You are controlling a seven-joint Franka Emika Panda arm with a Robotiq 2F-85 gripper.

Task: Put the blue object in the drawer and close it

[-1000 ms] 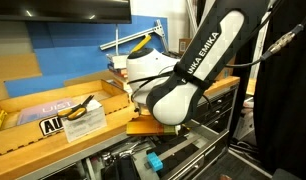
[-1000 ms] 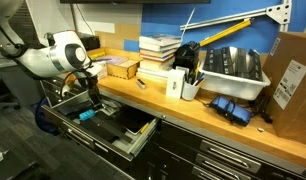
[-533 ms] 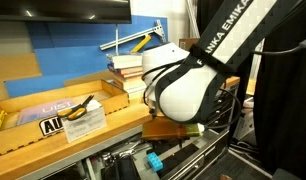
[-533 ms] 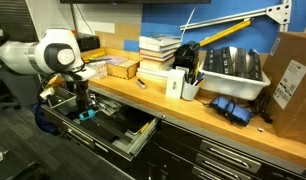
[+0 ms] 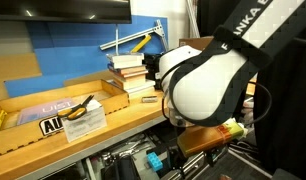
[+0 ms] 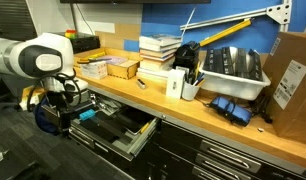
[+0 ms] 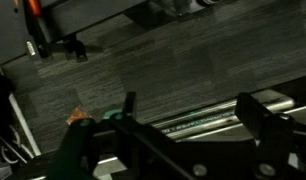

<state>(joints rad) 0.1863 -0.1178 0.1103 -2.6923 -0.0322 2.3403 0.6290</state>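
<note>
The blue object [image 5: 154, 161] is in the open drawer while my gripper hangs outside, clear of it. Next, I move outward toward the counter and push the drawer's front [image 6: 106, 144] shut.
The drawer [image 6: 130, 133] under the wooden counter stands pulled open. The small light-blue object [image 6: 85, 116] lies inside it near its left end, and it also shows in an exterior view [image 5: 153, 160]. My gripper [image 6: 55, 117] hangs just outside the drawer's left end, apart from the object. In the wrist view my gripper [image 7: 191, 106] is open, with both fingers spread wide and nothing between them. Below it are dark carpet and a metal drawer rail [image 7: 208, 118]. The blue object does not show in the wrist view. My white arm [image 5: 208, 85] fills much of an exterior view.
On the counter [image 6: 193, 110] are a stack of books [image 6: 158, 50], a white carton [image 6: 177, 84], a white bin [image 6: 228, 68], a cardboard box [image 6: 291, 80] and a dark blue item [image 6: 231, 110]. Yellow-handled scissors [image 5: 85, 105] lie on a white box.
My arm has swung away from over the drawer toward its outer end. The light-blue object has stayed in the drawer. The drawer is still open.
</note>
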